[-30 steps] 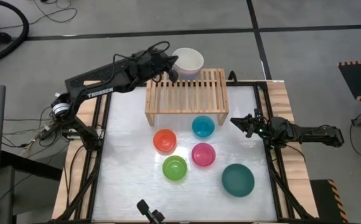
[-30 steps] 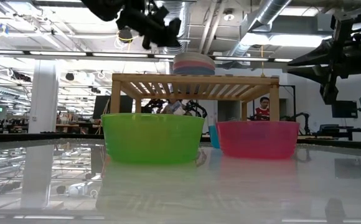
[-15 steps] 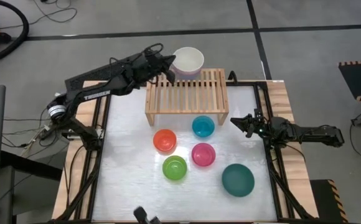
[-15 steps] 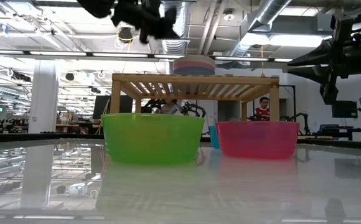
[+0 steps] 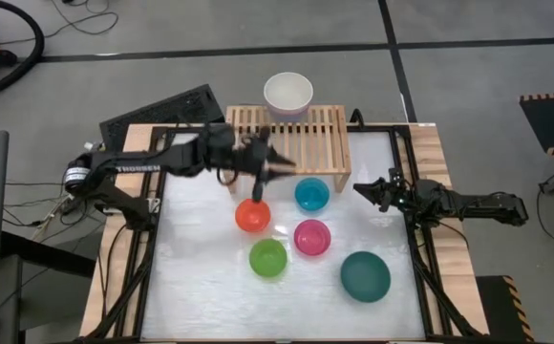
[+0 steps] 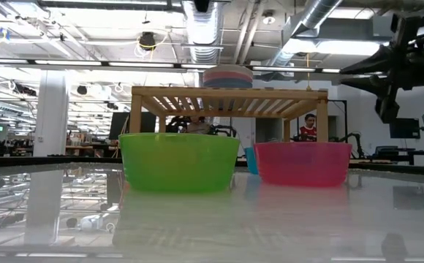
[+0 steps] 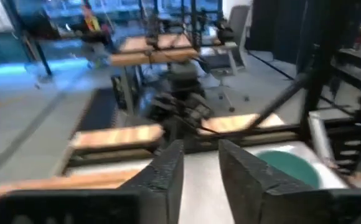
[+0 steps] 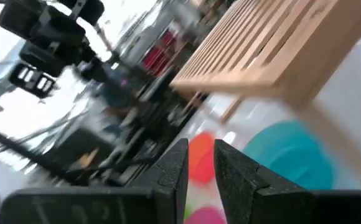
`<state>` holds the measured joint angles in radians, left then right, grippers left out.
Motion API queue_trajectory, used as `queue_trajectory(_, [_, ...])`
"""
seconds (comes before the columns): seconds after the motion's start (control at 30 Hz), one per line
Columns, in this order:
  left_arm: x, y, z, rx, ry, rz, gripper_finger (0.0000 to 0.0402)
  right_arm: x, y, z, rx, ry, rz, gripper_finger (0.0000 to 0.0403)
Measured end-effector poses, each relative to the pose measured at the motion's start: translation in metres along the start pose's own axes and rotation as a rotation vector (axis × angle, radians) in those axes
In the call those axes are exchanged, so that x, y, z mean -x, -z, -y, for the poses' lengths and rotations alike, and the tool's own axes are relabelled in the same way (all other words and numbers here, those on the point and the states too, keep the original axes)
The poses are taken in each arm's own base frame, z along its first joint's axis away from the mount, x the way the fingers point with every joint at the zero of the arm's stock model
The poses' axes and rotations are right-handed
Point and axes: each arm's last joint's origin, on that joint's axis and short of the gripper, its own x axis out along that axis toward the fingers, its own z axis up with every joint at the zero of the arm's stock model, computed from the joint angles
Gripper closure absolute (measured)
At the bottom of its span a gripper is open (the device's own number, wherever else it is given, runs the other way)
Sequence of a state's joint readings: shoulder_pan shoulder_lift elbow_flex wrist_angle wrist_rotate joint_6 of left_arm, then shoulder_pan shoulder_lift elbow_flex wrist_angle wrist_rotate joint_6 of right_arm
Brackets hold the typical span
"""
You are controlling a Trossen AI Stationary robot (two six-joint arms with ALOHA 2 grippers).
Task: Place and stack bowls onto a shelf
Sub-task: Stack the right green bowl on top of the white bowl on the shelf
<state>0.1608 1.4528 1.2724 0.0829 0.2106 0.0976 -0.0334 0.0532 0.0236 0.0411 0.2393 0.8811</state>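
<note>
The dark teal bowl [image 5: 365, 278] is far from the robot's left gripper, so the right gripper should pick it up by its rim [image 5: 373, 254] and pass it to the left gripper.
A stack of larger bowls, cream-white on top [image 5: 288, 93], stands at the far edge of the light-wood shelf [image 5: 287, 143]; the low view shows its pink and blue rims [image 6: 227, 75]. The red bowl [image 5: 253, 216], cyan bowl [image 5: 311, 194], magenta bowl [image 5: 312, 236], lime green bowl [image 5: 268, 258] and dark teal bowl [image 5: 365, 276] sit on the table. My left gripper [image 5: 282, 168] hovers partly open and empty over the shelf's near left corner, above the red bowl. My right gripper [image 5: 361, 187] waits partly open at the table's right edge, beside the cyan bowl.
The shelf's slatted top in front of the stack is bare. The smaller bowls cluster just near of the shelf. White tabletop lies open on the left [image 5: 191, 248]. In the low view, the lime green bowl [image 6: 179, 162] and magenta bowl [image 6: 303, 164] stand before the shelf's legs.
My left arm has drawn back from the bowl stack at the shelf's far edge and swung toward the near side and the table's middle, ending over the shelf's near left corner above the red bowl. It has left the low view. The stack has stayed put.
</note>
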Motion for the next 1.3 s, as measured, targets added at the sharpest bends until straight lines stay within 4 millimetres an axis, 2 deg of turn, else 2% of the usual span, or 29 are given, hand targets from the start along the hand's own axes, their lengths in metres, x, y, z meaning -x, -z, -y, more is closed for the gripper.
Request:
queue_trajectory(0.17, [-0.003, -0.004, 0.032, 0.074, -0.068, -0.004, 0.0273, 0.005, -0.017, -0.029, -0.042, -0.173, -0.132, 0.0291])
queue_trajectory(0.43, [0.001, -0.011, 0.056, 0.181, -0.102, 0.011, 0.0255, 0.004, -0.039, -0.07, 0.051, -0.023, -0.425, 0.029])
queue_trajectory(0.53, [0.006, -0.015, 0.06, 0.21, -0.102, 0.017, 0.0255, -0.001, -0.04, -0.083, 0.074, 0.047, -0.618, 0.029])
queue_trajectory(0.67, [0.013, -0.02, 0.065, 0.226, -0.111, 0.026, 0.0255, -0.006, -0.027, -0.089, 0.121, 0.232, -0.948, 0.0277])
queue_trajectory(0.73, [0.015, -0.023, 0.066, 0.232, -0.122, 0.039, 0.0255, -0.006, -0.018, -0.09, 0.164, 0.326, -1.087, 0.0253])
queue_trajectory(0.83, [0.019, -0.025, 0.068, 0.245, -0.134, 0.041, 0.0255, -0.009, -0.002, -0.089, 0.21, 0.418, -1.228, 0.0193])
queue_trajectory(0.97, [0.02, -0.025, 0.069, 0.265, -0.134, 0.04, 0.0255, -0.018, 0.017, -0.09, 0.205, 0.488, -1.294, 0.0109])
queue_trajectory(1.07, [0.02, -0.024, 0.069, 0.264, -0.135, 0.029, 0.0255, -0.024, 0.028, -0.09, 0.208, 0.53, -1.314, 0.0072])
queue_trajectory(1.17, [0.02, -0.021, 0.069, 0.261, -0.136, -0.004, 0.0255, -0.028, 0.038, -0.087, 0.225, 0.608, -1.307, 0.0059])
queue_trajectory(1.3, [0.02, -0.017, 0.07, 0.257, -0.131, -0.051, 0.0255, -0.031, 0.053, -0.086, 0.236, 0.694, -1.283, 0.0066])
